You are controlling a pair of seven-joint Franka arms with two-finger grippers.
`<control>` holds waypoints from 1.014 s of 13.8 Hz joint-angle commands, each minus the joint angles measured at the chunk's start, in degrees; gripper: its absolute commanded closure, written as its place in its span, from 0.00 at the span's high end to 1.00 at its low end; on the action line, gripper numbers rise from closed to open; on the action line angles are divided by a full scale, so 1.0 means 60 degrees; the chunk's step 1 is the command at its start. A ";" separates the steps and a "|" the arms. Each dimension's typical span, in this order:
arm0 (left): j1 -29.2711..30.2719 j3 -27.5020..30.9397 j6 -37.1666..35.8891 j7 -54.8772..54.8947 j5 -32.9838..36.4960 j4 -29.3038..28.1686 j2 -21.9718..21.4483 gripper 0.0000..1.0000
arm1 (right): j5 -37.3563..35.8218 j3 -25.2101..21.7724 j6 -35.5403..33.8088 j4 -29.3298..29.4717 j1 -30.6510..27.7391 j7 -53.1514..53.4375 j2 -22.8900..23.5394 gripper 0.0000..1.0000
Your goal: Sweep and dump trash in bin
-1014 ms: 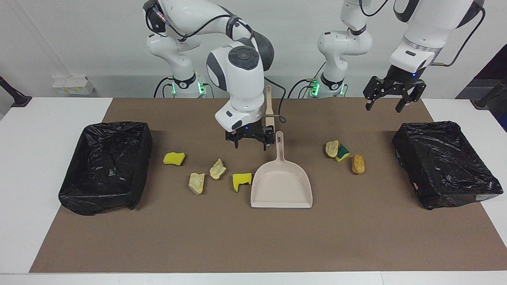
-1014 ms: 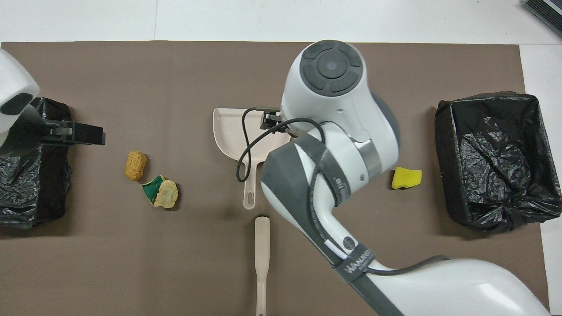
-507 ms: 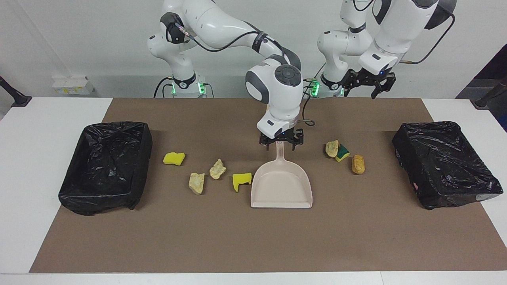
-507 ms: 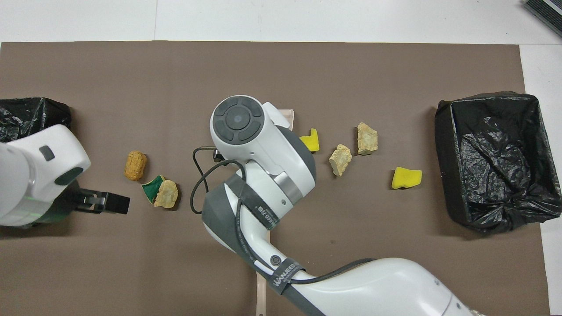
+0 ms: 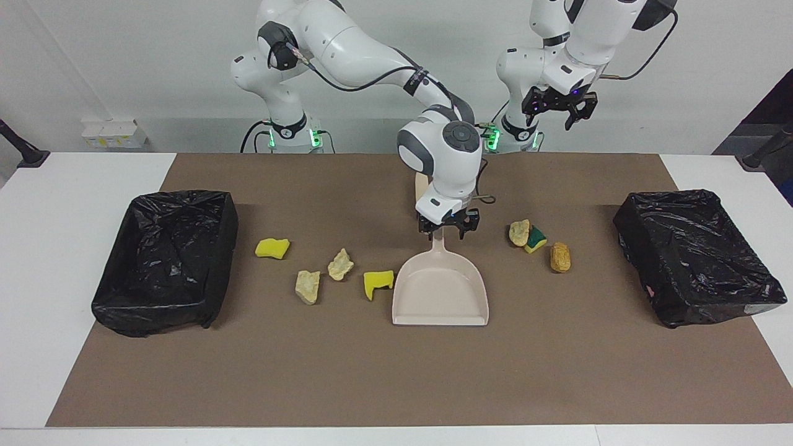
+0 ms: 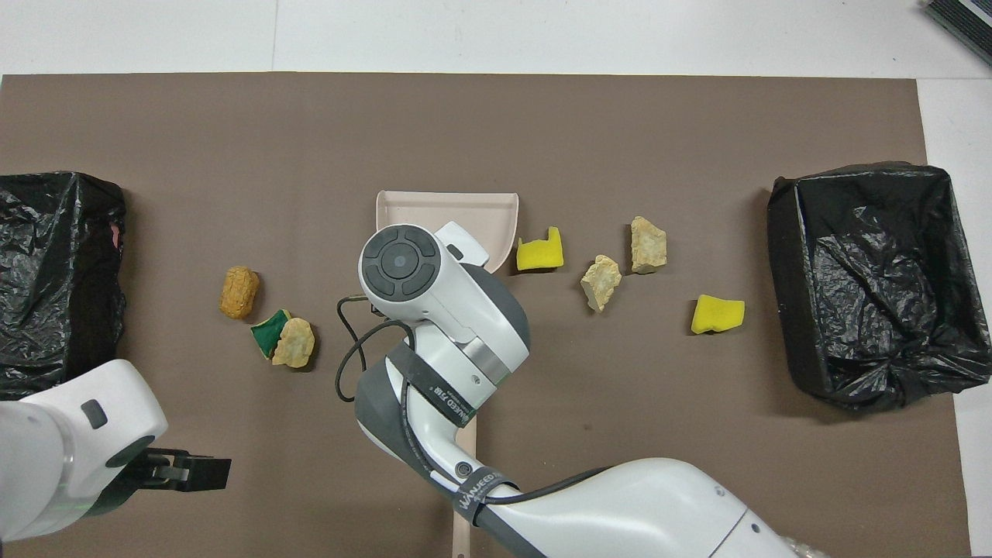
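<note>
A yellow chunk (image 6: 540, 251) is close up against the beige dustpan's rim (image 6: 513, 238). The chunk will be pushed toward the beige chunks when I turn the dustpan, because it is so close.
The beige dustpan (image 5: 440, 291) lies flat mid-mat, its handle pointing toward the robots. My right gripper (image 5: 447, 231) is low over that handle, fingers open astride it. In the overhead view the right arm covers the handle, leaving only the dustpan's (image 6: 449, 211) mouth visible. Several trash chunks lie on the mat. Toward the right arm's end are a yellow chunk (image 5: 378, 283), two beige chunks (image 5: 341, 264) (image 5: 308, 286) and another yellow chunk (image 5: 272, 248). Toward the left arm's end are a beige chunk (image 5: 519, 232), a green-backed chunk (image 5: 536, 240) and an orange-brown chunk (image 5: 560, 256). My left gripper (image 5: 560, 111) waits open, raised near its base.
Black-lined bins stand at both ends of the brown mat, one bin (image 5: 166, 260) at the right arm's end and the other bin (image 5: 697, 254) at the left arm's end. A beige brush (image 6: 465, 465) lies nearer the robots than the dustpan, partly under the right arm.
The right gripper has swung from beside the dustpan onto its handle and come down, fingers narrowing. The left arm has drawn down and back toward its base.
</note>
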 commanded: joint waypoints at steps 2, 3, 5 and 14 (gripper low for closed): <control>-0.0335 0.0129 0.0313 -0.0059 -0.0425 -0.0554 -0.0473 1.00 | -0.0278 0.0051 0.0283 -0.0937 -0.0084 0.0267 -0.0553 0.74; -0.0495 0.0129 0.0416 -0.0074 -0.0543 -0.0626 -0.0430 1.00 | -0.0278 0.0050 0.0269 -0.0938 -0.0070 0.0282 -0.0582 0.62; -0.0920 0.0129 0.0577 -0.0103 -0.0559 -0.0860 -0.0429 1.00 | -0.0278 0.0065 0.0313 -0.0865 -0.0070 0.0457 -0.0553 0.27; -0.1390 0.0129 0.1236 -0.0263 -0.0750 -0.1037 -0.0283 1.00 | -0.0512 0.0080 0.0298 -0.0908 -0.0319 -0.0518 -0.0846 0.00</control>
